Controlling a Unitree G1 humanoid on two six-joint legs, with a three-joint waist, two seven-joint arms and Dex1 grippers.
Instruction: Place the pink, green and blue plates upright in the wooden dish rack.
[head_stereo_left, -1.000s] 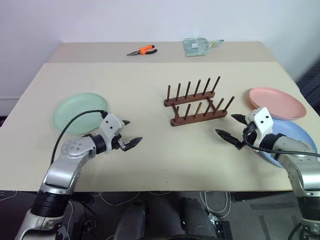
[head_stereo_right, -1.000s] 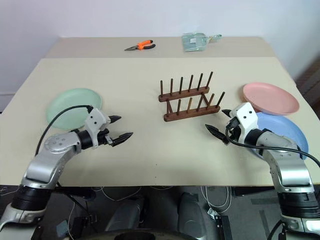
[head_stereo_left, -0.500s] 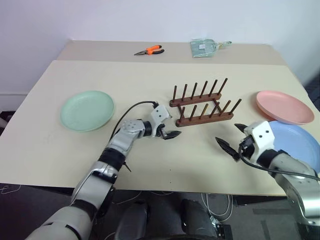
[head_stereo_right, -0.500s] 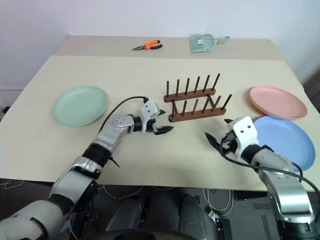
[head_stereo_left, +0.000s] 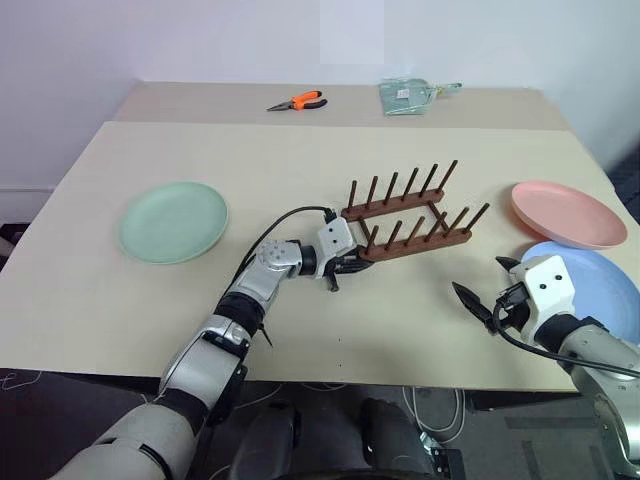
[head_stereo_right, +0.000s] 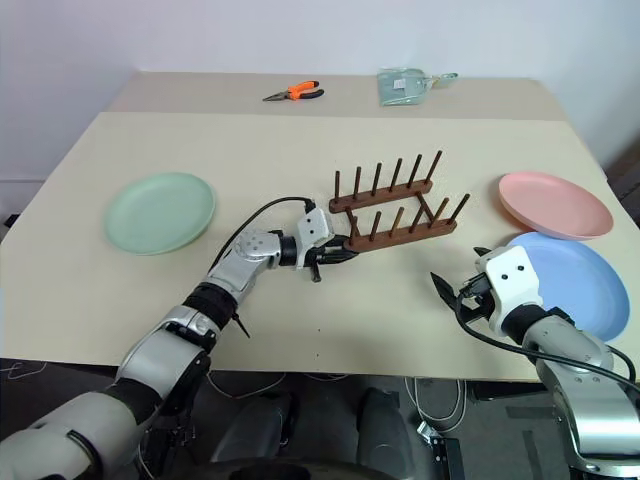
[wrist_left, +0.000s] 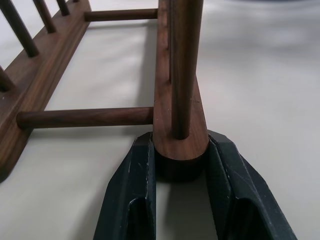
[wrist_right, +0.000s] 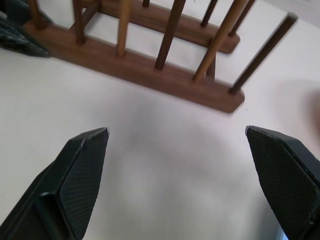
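My right gripper should close and lightly push the near rail's loose end (head_stereo_left: 459, 237) to straighten the wooden dish rack (head_stereo_left: 415, 221), which sits at a slant with my left gripper at one end.
The wooden dish rack (head_stereo_left: 410, 215) stands empty at mid-table. My left gripper (head_stereo_left: 345, 265) is shut on the left end of its near rail, and in the left wrist view the fingers (wrist_left: 135, 175) clamp that rail end (wrist_left: 180, 125) from both sides. The green plate (head_stereo_left: 173, 221) lies flat at the left. The pink plate (head_stereo_left: 568, 213) lies tilted at the right, its front edge resting on the rim of the blue plate (head_stereo_left: 600, 290) just in front of it, which is partly behind my right arm. My right gripper (head_stereo_left: 483, 280) hangs open and empty right of the rack, facing it (wrist_right: 150, 70).
Orange pliers (head_stereo_left: 297, 101) and a clear packet (head_stereo_left: 405, 95) lie on the far table section. The table's front edge (head_stereo_left: 330, 372) runs well in front of both grippers. Bare tabletop lies between the green plate and the rack.
My left gripper swung right from beside the green plate to the rack and closed on its near rail end. The rack has shifted slightly. My right gripper drew back toward the front edge.
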